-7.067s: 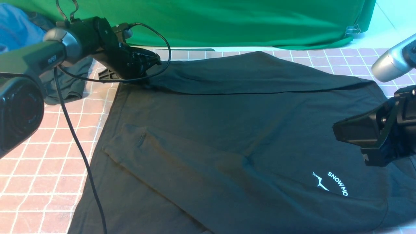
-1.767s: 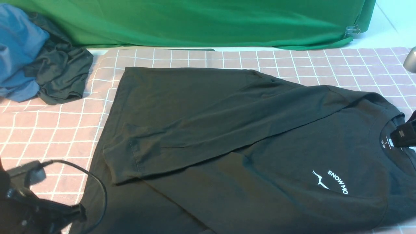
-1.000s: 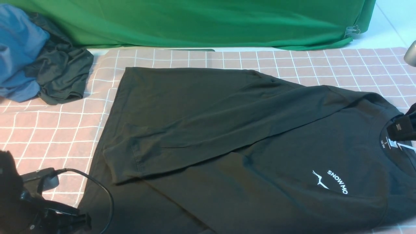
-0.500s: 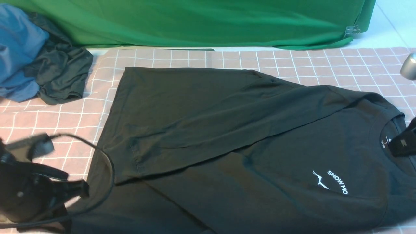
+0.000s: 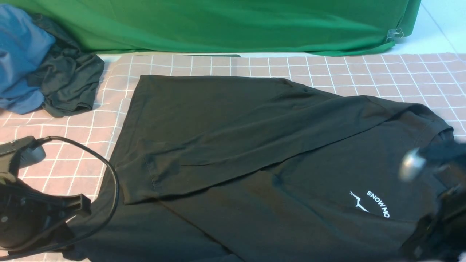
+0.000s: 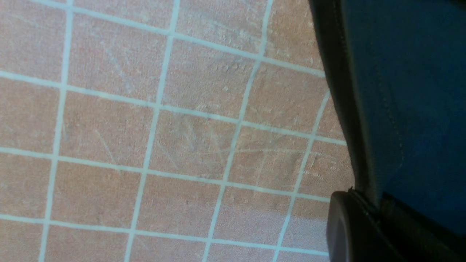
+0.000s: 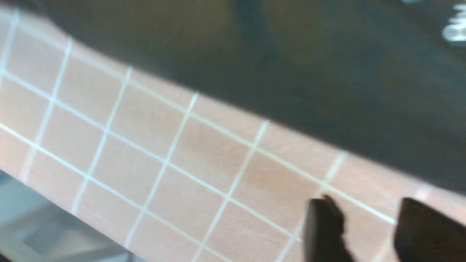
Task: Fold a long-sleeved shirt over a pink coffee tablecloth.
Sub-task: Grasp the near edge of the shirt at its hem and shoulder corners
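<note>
The shirt's near side [image 5: 301, 238] will sag between my grippers when I lift it over the body, because a loose crease [image 5: 195, 227] runs across the limp cloth.
The black long-sleeved shirt [image 5: 255, 153] lies spread on the pink coffee tablecloth [image 5: 65, 145], one sleeve folded across its body and the white print [image 5: 371, 205] near the right. At the near left, my left gripper [image 5: 83, 206] is shut on the shirt's hem corner. In the left wrist view the hem [image 6: 349, 109] runs straight into the closed left gripper [image 6: 366, 203]. My right gripper [image 5: 431, 236] is a dark blur at the near right, over the shirt's collar side. In its wrist view the right gripper [image 7: 367, 225] stands open over bare pink cloth, beside the shirt's edge [image 7: 291, 72].
A blue garment [image 5: 18, 54] and a smaller dark grey-green garment [image 5: 69, 87] are heaped at the far left. A green cloth [image 5: 233, 25] hangs along the back. The tablecloth's near edge [image 7: 54, 203] shows in the right wrist view.
The right gripper has opened and swung toward the near right edge. The left gripper has shut on the hem corner and drawn it slightly up and left.
</note>
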